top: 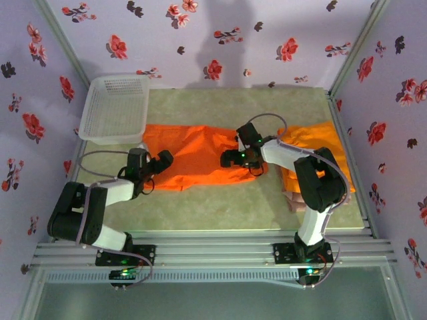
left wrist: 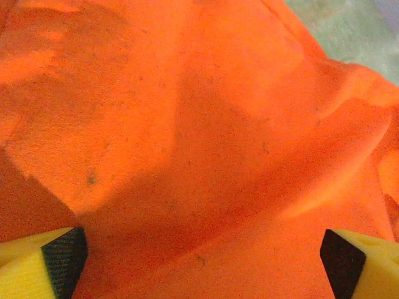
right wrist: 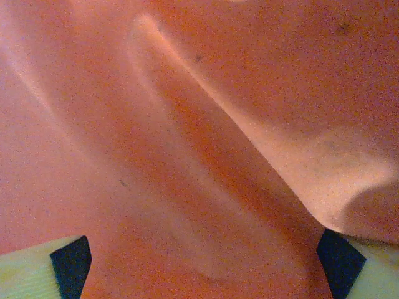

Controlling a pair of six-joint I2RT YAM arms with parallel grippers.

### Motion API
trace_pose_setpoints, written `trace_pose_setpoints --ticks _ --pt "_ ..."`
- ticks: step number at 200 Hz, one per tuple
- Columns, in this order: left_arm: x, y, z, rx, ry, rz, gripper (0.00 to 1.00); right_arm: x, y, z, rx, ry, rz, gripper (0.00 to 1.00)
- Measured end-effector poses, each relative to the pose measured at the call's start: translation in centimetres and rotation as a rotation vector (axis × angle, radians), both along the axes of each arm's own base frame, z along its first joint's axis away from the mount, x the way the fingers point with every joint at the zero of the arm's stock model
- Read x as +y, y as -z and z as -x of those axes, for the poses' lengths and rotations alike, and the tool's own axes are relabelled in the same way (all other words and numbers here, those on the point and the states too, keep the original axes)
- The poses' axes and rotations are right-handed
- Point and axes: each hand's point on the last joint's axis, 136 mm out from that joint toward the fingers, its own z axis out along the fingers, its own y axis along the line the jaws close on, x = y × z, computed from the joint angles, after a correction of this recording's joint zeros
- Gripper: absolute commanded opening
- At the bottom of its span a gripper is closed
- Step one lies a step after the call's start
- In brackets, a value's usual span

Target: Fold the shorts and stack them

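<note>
My left gripper and my right gripper should pull the orange shorts toward the near rail before folding them, because the shorts' far corner touches the mesh basket.
One bright orange pair of shorts lies spread flat across the middle of the table. My left gripper sits over its left end, and my right gripper over its right end. In the left wrist view the orange cloth lies under the left gripper, whose yellow fingers stand wide apart with nothing pinched. The right gripper stands just as wide over wrinkled orange cloth. A second orange pair lies at the right on a pink-beige pair.
A white mesh basket stands at the back left, touching the spread shorts' far left corner. Floral walls close in the table on three sides. Bare green table lies in front of the shorts, with the arm bases along the near rail.
</note>
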Motion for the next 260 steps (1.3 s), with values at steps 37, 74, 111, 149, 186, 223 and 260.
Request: trace_pose_setpoints --ticks 37,74,111,149,186,223,260 --pt "0.5 -0.1 1.5 -0.012 -0.019 0.023 0.99 0.2 -0.1 1.3 0.011 0.006 -0.063 0.96" --pt "1.6 -0.1 5.4 0.017 -0.058 0.055 0.99 0.3 -0.4 4.5 0.047 0.002 -0.123 0.96" --pt "3.3 -1.9 8.9 0.025 -0.109 0.045 0.99 0.6 -1.0 8.5 0.078 -0.033 -0.13 0.97" --pt "3.9 -7.6 9.1 -0.071 -0.121 0.039 0.99 0.8 -4.7 9.7 0.028 -0.045 -0.173 0.99" --pt "2.2 -11.8 5.5 -0.078 -0.024 -0.017 1.0 1.5 -9.0 7.2 -0.07 -0.036 -0.177 0.99" --pt "-0.2 -10.3 2.5 -0.015 0.086 -0.018 0.99 2.3 -9.7 3.7 -0.096 -0.013 -0.158 0.99" --pt "-2.0 -6.6 0.8 0.053 0.141 0.006 0.99 1.1 -5.8 1.2 -0.008 0.039 -0.09 0.99"
